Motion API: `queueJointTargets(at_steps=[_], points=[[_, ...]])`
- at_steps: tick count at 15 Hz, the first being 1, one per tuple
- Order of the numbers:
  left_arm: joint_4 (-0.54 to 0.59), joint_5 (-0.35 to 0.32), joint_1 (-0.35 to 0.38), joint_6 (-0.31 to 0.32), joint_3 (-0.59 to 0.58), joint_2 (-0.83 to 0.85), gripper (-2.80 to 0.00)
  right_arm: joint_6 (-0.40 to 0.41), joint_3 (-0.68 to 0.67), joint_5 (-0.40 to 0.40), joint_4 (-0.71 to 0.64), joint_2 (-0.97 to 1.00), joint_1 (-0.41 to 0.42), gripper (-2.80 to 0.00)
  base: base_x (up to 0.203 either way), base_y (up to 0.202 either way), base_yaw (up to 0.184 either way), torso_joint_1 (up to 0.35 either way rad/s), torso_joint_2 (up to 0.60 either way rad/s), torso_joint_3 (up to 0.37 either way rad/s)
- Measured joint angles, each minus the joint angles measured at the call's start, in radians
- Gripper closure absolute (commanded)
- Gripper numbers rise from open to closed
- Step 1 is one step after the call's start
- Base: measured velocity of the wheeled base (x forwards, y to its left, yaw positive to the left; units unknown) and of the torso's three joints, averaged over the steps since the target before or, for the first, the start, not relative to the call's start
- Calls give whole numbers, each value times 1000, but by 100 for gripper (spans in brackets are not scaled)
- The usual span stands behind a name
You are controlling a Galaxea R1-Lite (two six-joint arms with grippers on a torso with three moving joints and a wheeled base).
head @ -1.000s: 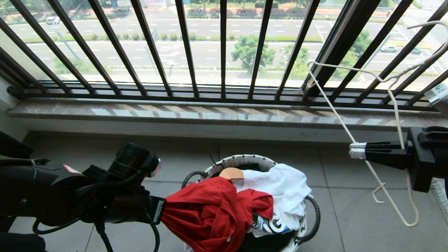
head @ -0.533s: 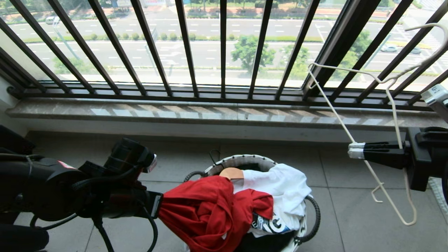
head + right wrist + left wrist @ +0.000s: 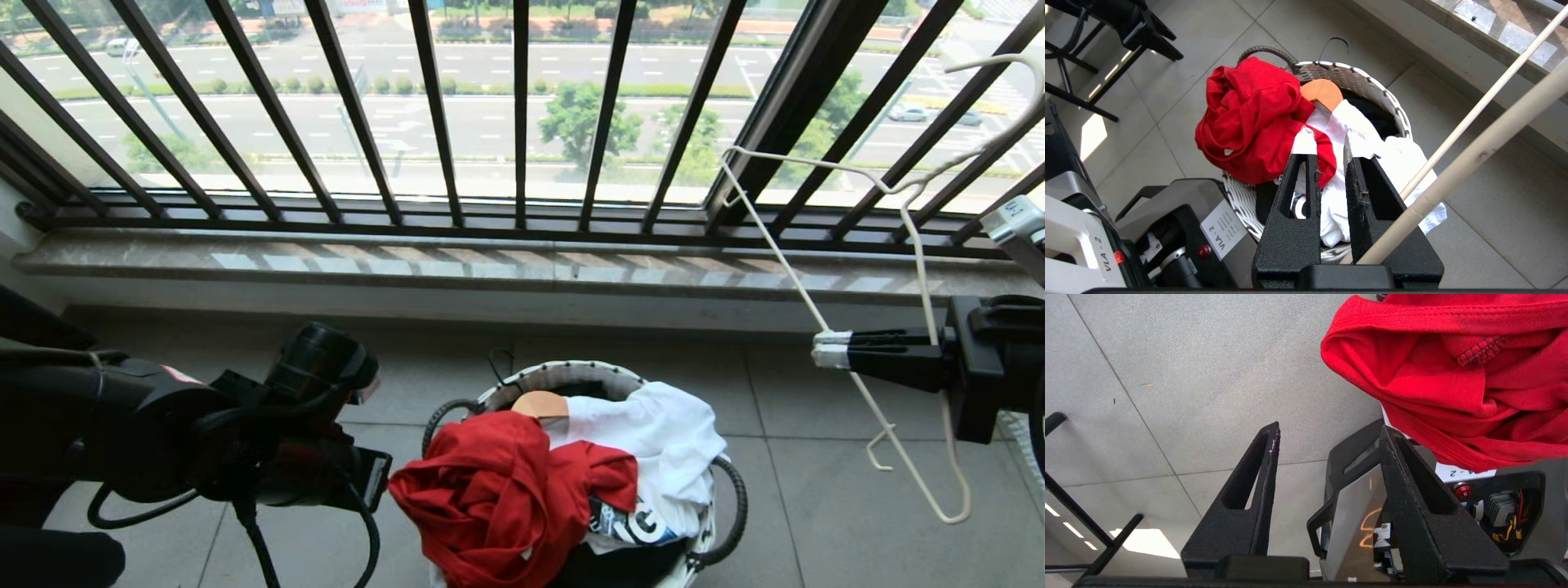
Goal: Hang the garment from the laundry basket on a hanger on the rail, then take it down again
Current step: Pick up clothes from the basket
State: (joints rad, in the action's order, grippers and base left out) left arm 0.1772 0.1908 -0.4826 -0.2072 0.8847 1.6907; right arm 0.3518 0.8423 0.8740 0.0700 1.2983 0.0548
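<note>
Next, I open my left gripper's fingers wider and come from above over the garment's bunched cloth (image 3: 485, 475), because the fingers are over the floor (image 3: 1322, 428) next to the red garment.
The red garment (image 3: 490, 498) lies bunched over the near-left rim of the white laundry basket (image 3: 571, 376), partly hanging outside it. My left gripper (image 3: 377, 482) is just left of it, open and empty. In the left wrist view its fingers (image 3: 1329, 424) stand apart over bare floor, with the garment (image 3: 1453, 384) beyond one tip and clear of both. My right gripper (image 3: 831, 351) is raised at the right, shut on the thin white hanger (image 3: 918, 261), whose wire (image 3: 1474, 159) runs past its fingers (image 3: 1329, 134). The rail is out of view.
A white garment (image 3: 653, 433) with a print, a plain black one and a wooden hanger end (image 3: 539, 404) also fill the basket. The dark barred window railing (image 3: 522, 122) and stone sill (image 3: 490, 261) stand behind. My base (image 3: 1180, 220) is close beside the basket.
My left gripper has opened and let go of the red garment, which was stretched toward it and has slumped back onto the basket. The right arm and hanger have stayed put.
</note>
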Motion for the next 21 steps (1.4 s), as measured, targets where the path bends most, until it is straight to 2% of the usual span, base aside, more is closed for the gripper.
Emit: queueJointTargets(at_steps=[2, 3, 7, 9, 11, 14, 17, 18, 20, 21], points=[[74, -2, -27, -1, 17, -39, -280, 0, 0, 0, 0, 0, 2, 0, 0, 0, 0, 0, 0, 0], [79, -3, -40, 0, 31, -49, 0, 0, 0, 0, 0, 0, 2, 0, 0, 0, 0, 0, 0, 0], [119, -1, -74, 40, 138, -12, 0, 0, 0, 0, 0, -1, 2, 0, 0, 0, 0, 0, 0, 0], [138, 1, -77, 118, 214, 38, 0, 0, 1, 0, 0, -1, 3, 0, 0, 0, 0, 0, 0, 0], [145, -1, -77, 252, 267, 73, 0, 0, 1, 0, 0, -1, 5, 0, 0, 0, 0, 0, 0, 0], [147, -23, -76, 518, 319, 102, 0, 2, 1, 0, 0, 1, 9, 0, 0, 0, 0, 0, 0, 0], [145, -111, -79, 773, 361, 128, 0, 2, 1, 0, 0, 5, 9, 0, 0, 0, 0, 0, 0, 0], [145, -128, -89, 815, 376, 134, 0, 2, 1, 0, 0, 6, 9, 0, 0, 0, 0, 0, 0, 0], [146, -136, -121, 828, 410, 156, 0, 2, 1, -1, 0, 12, 10, 0, 0, 0, 0, 0, 0, 0], [146, -137, -141, 831, 416, 162, -280, 2, 2, -3, 0, 15, 10, 0, 0, 0, 0, 0, 0, 0]])
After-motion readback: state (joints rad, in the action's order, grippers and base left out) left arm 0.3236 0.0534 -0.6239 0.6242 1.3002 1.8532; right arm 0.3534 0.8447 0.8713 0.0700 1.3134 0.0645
